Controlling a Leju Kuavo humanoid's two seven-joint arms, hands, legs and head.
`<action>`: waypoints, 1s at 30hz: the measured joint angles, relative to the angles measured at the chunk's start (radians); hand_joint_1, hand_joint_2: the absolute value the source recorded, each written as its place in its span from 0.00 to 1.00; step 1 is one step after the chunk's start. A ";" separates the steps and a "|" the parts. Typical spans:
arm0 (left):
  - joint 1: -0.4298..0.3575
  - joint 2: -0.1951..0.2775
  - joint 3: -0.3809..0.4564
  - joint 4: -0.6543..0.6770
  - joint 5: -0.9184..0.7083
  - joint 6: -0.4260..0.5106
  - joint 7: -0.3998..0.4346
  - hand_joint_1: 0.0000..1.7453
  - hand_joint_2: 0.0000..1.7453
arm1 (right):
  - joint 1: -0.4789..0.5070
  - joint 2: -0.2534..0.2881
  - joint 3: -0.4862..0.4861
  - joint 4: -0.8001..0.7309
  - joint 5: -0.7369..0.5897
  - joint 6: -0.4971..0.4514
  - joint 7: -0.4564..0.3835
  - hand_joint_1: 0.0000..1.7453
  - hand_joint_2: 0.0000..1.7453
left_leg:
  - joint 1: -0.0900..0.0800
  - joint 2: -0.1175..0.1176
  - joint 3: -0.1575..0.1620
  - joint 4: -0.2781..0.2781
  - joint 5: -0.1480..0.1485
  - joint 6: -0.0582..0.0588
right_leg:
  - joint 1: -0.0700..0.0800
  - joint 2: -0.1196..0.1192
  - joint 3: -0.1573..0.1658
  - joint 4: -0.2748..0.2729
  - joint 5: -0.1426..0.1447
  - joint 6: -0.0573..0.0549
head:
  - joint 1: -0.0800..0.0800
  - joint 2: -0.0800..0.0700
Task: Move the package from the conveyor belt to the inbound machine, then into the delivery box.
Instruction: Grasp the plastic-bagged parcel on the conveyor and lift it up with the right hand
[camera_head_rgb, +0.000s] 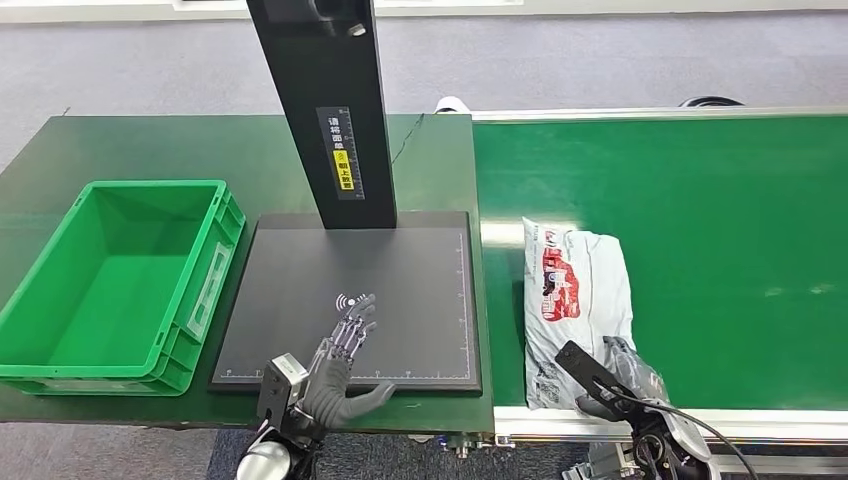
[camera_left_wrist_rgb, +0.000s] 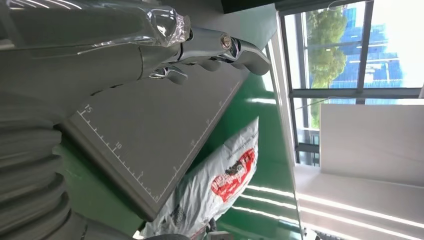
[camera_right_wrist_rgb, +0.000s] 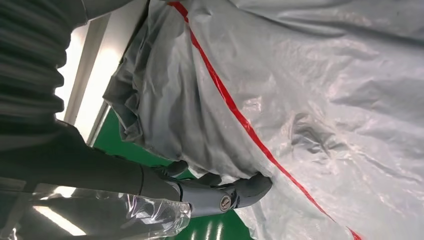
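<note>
The grey plastic package (camera_head_rgb: 578, 285) will bunch up and fold around my grip when I carry it, because the film is wrinkled and loose at the package's near end (camera_head_rgb: 556, 374).
A grey plastic package (camera_head_rgb: 575, 290) with red print lies flat on the green conveyor belt (camera_head_rgb: 720, 220), close to the belt's near left corner. My right hand (camera_head_rgb: 625, 375) is at the package's near right corner. In the right wrist view the index finger (camera_right_wrist_rgb: 250, 187) presses into the crumpled film of the package (camera_right_wrist_rgb: 300, 90) while darker fingers tuck under its edge. My left hand (camera_head_rgb: 340, 365) hovers open, fingers spread, over the near edge of the inbound machine's dark plate (camera_head_rgb: 400, 270). The left wrist view shows that hand (camera_left_wrist_rgb: 150, 45), the plate (camera_left_wrist_rgb: 150, 130) and the package (camera_left_wrist_rgb: 220, 185) beyond.
A black column (camera_head_rgb: 325, 100) rises from the plate's far side. A green delivery box (camera_head_rgb: 150, 187) stands left of the plate on the green table. The belt's silver frame (camera_head_rgb: 700, 425) runs along the near edge beside my right hand.
</note>
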 joint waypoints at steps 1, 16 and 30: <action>0.000 0.000 0.000 0.001 0.000 0.001 0.000 0.00 1.00 | -0.007 -0.001 0.005 0.015 0.000 0.001 -0.001 0.00 1.00 | 0.000 0.002 0.003 0.000 -0.002 0.000 | 0.000 0.002 0.003 0.000 -0.001 0.000 | 0.000 0.000; 0.001 -0.003 -0.001 0.003 -0.001 0.016 0.007 0.00 1.00 | -0.051 -0.018 0.082 0.098 -0.035 0.017 -0.055 1.00 1.00 | 0.000 0.010 0.024 0.000 -0.009 0.002 | 0.000 0.010 0.024 -0.002 -0.004 0.002 | 0.000 0.000; 0.035 0.004 0.002 -0.031 0.009 0.031 0.007 0.00 1.00 | -0.063 -0.038 0.181 0.099 -0.099 -0.064 -0.108 1.00 1.00 | 0.000 0.008 0.019 0.001 -0.009 0.002 | 0.000 0.010 0.017 -0.002 -0.005 0.003 | 0.000 0.000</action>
